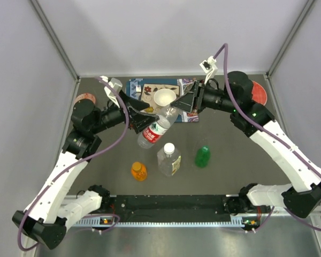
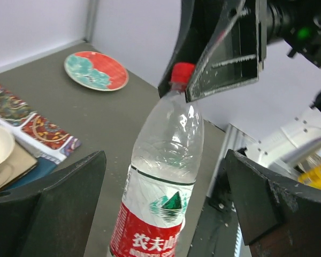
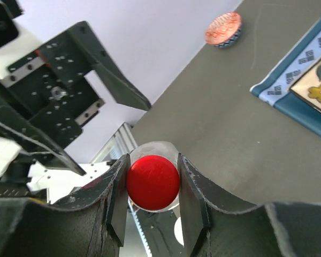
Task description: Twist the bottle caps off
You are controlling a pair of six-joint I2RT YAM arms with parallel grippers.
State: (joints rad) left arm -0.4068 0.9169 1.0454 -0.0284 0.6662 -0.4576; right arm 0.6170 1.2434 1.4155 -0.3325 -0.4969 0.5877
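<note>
The tilted bottle is hanging by its red cap and its body is loose. My left gripper should grip the bottle's red label tightly before my right gripper twists.
The small clear bottle with the red label leans tilted over the table. My right gripper is shut on its red cap, one pad on each side. In the top view the right gripper covers that cap. My left gripper is wide open just short of the bottle's body, with both fingers apart from it. Nearer the arm bases stand the larger clear bottle with a white cap, the green bottle and the squat orange bottle.
A white bowl sits on a patterned mat at the back, just behind both grippers. A red plate lies at the back right and a small dish at the back left. Grey walls enclose the table.
</note>
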